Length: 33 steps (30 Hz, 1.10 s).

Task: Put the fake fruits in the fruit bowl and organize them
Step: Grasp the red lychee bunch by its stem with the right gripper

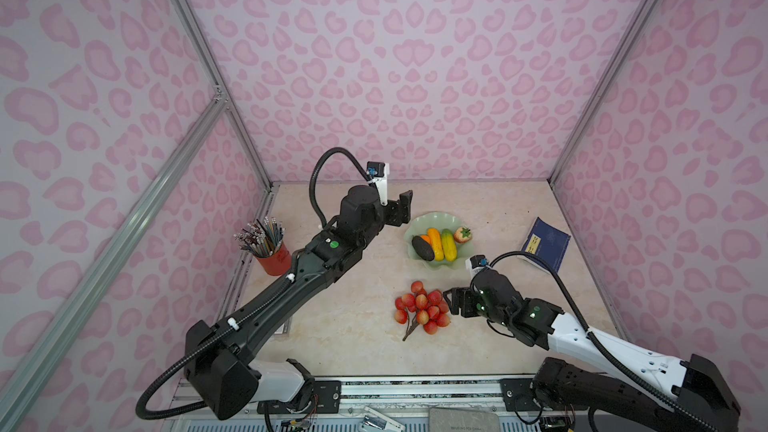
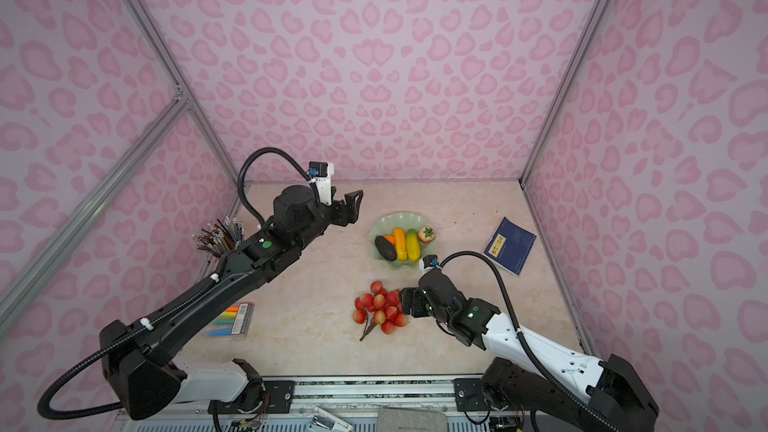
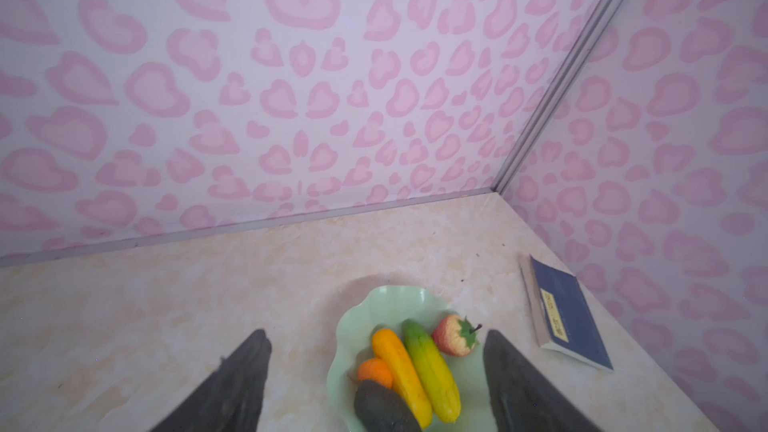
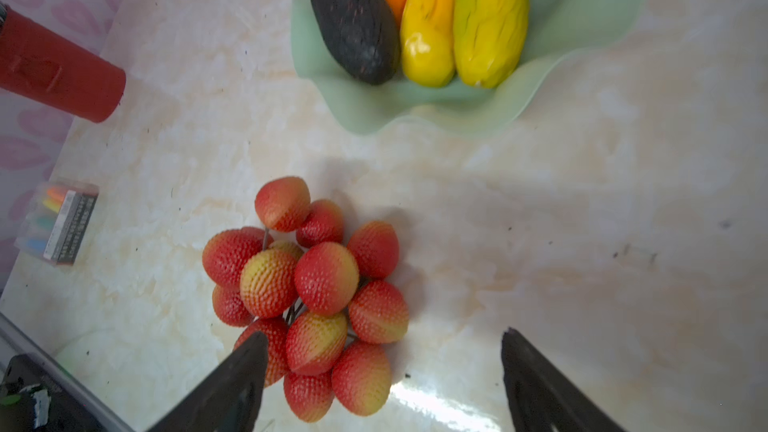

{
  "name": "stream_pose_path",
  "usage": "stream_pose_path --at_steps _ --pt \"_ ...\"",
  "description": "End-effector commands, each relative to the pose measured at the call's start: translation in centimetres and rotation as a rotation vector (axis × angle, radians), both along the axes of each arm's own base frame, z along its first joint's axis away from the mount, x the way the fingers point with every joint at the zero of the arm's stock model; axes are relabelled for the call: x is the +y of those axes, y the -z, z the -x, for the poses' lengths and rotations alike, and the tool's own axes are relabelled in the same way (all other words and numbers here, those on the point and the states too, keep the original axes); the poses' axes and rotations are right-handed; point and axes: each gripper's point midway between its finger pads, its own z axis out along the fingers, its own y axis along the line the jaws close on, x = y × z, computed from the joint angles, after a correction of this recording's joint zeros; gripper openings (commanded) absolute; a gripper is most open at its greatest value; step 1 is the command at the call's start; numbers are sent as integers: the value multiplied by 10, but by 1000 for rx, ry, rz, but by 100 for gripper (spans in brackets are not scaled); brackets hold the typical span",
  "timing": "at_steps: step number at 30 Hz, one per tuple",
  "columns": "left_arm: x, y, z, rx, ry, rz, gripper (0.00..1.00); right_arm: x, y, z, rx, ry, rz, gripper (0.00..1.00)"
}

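Note:
The red berry bunch's stem (image 1: 411, 326) is turned toward the table's front edge and away from the robot's right gripper, so the robot should reach around and pick up the bunch by its stem (image 1: 406, 336).
The pale green fruit bowl (image 1: 430, 219) (image 2: 392, 219) holds a dark avocado (image 1: 422, 248), a small orange (image 3: 375, 371), an orange-yellow long fruit (image 1: 435, 243), a yellow-green one (image 1: 449, 245) and a strawberry (image 1: 462, 234). The red berry bunch (image 1: 422, 307) (image 4: 316, 280) lies on the table in front of the bowl. My left gripper (image 1: 400, 209) (image 3: 374, 332) hangs open and empty, left of the bowl. My right gripper (image 1: 451, 302) (image 4: 384, 332) is open at the bunch's right side; one finger (image 4: 237, 384) overlaps its nearest berries.
A red pencil cup (image 1: 275, 260) stands at the left edge of the table. A blue book (image 1: 546, 245) lies at the right by the wall. A box of coloured markers (image 2: 233, 318) lies under my left arm. Patterned walls close in three sides.

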Motion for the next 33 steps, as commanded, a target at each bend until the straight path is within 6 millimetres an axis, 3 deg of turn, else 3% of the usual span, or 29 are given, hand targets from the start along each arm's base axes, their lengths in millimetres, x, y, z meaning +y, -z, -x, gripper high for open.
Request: stream_pose_path --at_steps 1,7,12,18,22,25,28,31,33 --pt "51 2 14 -41 -179 57 86 17 5 -3 26 51 -75 87" --pt "126 61 59 30 -389 82 91 48 16 -18 59 -11 -33 87" --pt "167 94 99 67 -481 99 92 92 32 -28 108 -100 -66 83" --pt "198 101 138 51 -529 198 93 165 39 -42 115 -285 -11 80" --pt "206 97 150 4 -515 262 94 192 37 -58 89 -345 37 79" --pt "205 96 154 -9 -495 269 94 198 22 -66 37 -365 77 79" --pt "204 98 153 -2 -487 246 94 189 -1 -65 -11 -362 112 77" --pt "203 100 152 7 -490 233 94 169 -21 -46 -41 -375 146 73" --pt "202 101 150 6 -491 227 94 155 -25 -22 -48 -407 188 72"
